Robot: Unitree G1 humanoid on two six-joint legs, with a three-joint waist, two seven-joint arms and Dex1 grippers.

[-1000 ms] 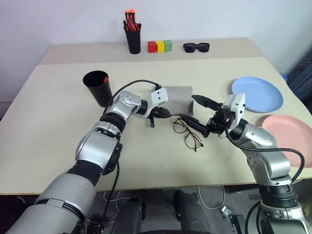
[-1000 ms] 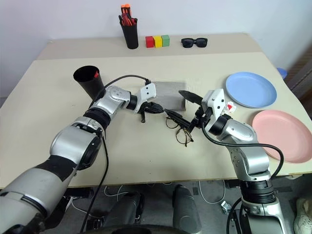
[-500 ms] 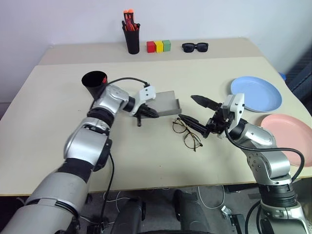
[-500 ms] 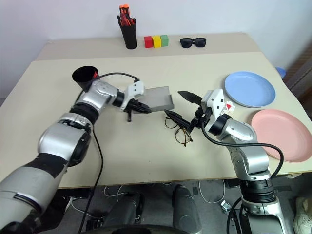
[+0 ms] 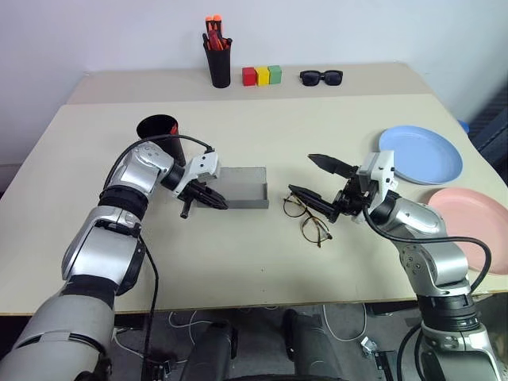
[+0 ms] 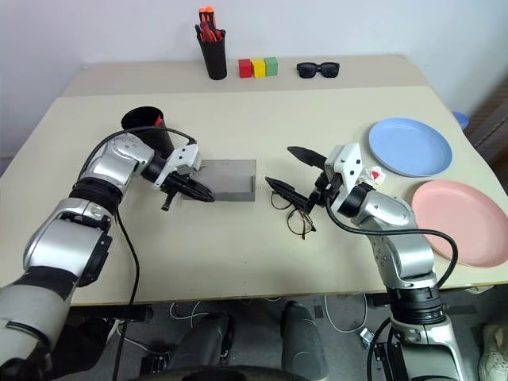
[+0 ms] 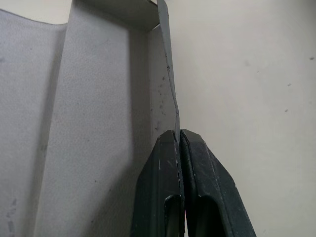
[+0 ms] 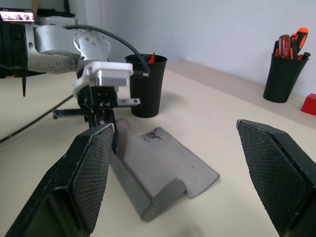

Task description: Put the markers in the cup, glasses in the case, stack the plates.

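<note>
The robot's right gripper has its open fingers pointing level across the glasses toward the grey case (image 5: 238,187), so it should tilt them down and pinch the glasses' bridge (image 5: 306,215) first.
The grey case (image 5: 242,187) lies open near the table's middle. My left gripper (image 5: 216,202) is shut on its thin side wall, and its fingertips (image 7: 168,148) pinch that edge. The black cup (image 5: 159,135) stands just behind this arm, with a red marker (image 5: 171,128) poking out of it. The tortoiseshell glasses (image 5: 305,218) lie on the table to the right of the case. My right gripper (image 5: 302,174) hovers open just above them, empty. The blue plate (image 5: 421,155) and the pink plate (image 5: 464,226) lie side by side at the right.
At the back of the table stand a black pen holder (image 5: 217,59) with red-orange screwdrivers, three coloured blocks (image 5: 262,75) and black sunglasses (image 5: 321,76). The pink plate reaches the table's right edge.
My left gripper has moved to the left, dragging the case with it away from the glasses. The right arm has kept still.
</note>
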